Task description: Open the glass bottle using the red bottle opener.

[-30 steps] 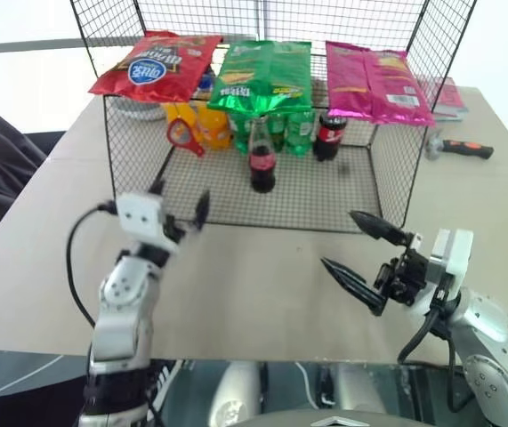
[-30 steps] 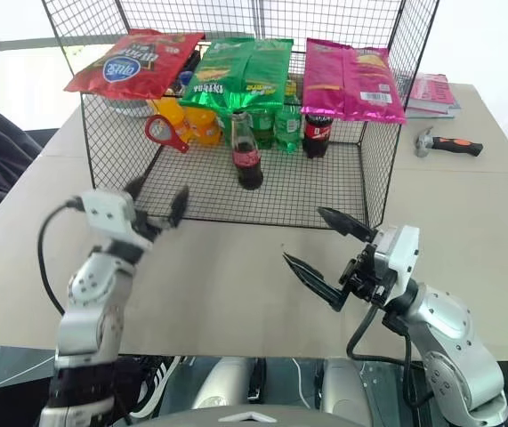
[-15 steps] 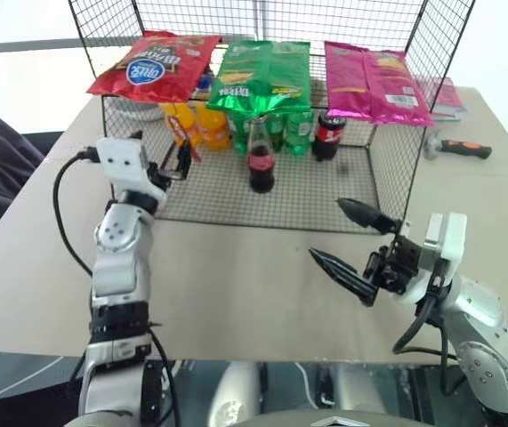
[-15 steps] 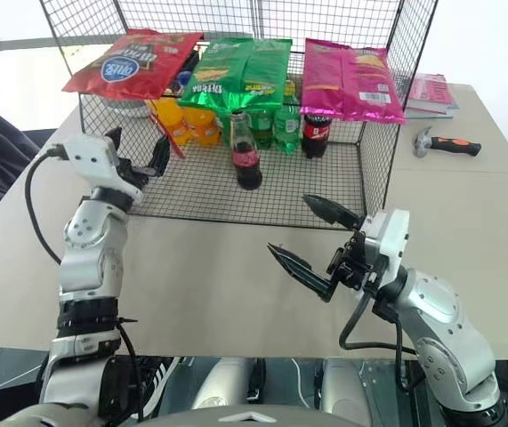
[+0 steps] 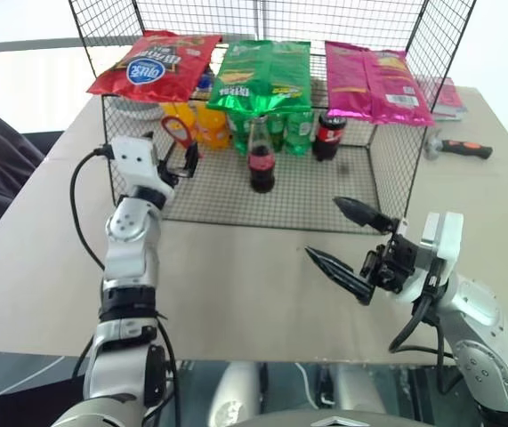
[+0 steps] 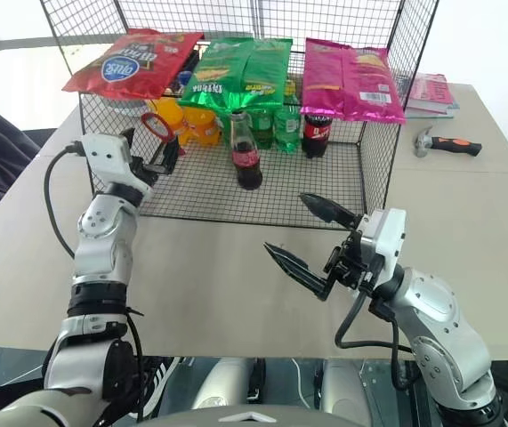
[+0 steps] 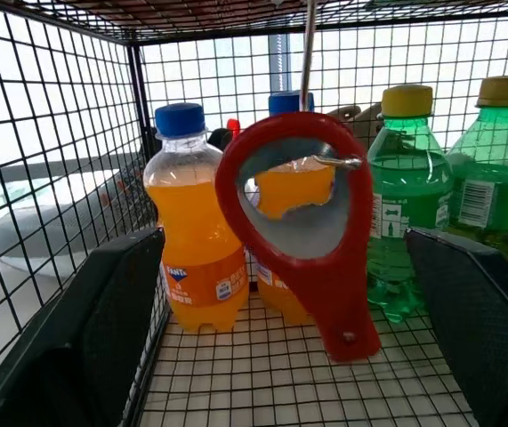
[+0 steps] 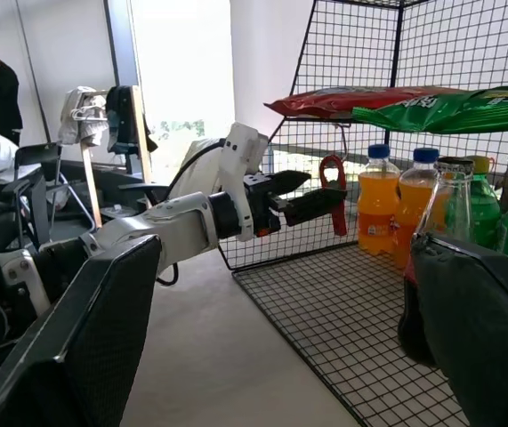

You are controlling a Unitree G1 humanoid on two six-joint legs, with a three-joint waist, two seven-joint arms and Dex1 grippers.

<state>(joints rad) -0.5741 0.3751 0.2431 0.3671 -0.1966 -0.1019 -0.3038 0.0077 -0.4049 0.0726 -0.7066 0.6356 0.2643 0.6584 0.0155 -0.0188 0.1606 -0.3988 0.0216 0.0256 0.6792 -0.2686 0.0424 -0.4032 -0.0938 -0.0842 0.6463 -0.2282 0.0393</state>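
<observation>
My gripper will pull the red bottle opener (image 7: 337, 294) away, and the opener will come off alone, because the wire hook's open tip (image 7: 350, 164) sticks through the ring.
The red bottle opener (image 7: 311, 240) hangs ring-up from a wire hook at the cage's left front, in front of the orange bottles. My left gripper (image 5: 181, 158) is open and raised level with it. Its fingers (image 7: 102, 329) stand wide on either side of the opener, with gaps to both. The glass bottle (image 5: 262, 160), with dark liquid and a red label, stands upright on the cage floor near the middle. My right gripper (image 5: 325, 229) is open and empty, hovering over the table in front of the cage, to the right of the bottle.
The wire cage (image 5: 387, 169) carries red (image 5: 151, 67), green (image 5: 262, 76) and pink (image 5: 378, 80) snack bags on top. Orange bottles (image 5: 202, 124), green bottles (image 5: 294, 129) and a dark plastic cola bottle (image 5: 328, 135) stand at its back. A hammer (image 5: 458, 147) lies right of the cage.
My left arm has risen and reached forward to the cage's left front, bringing its open fingers up around the hanging opener. The right gripper has moved a little forward and to the left.
</observation>
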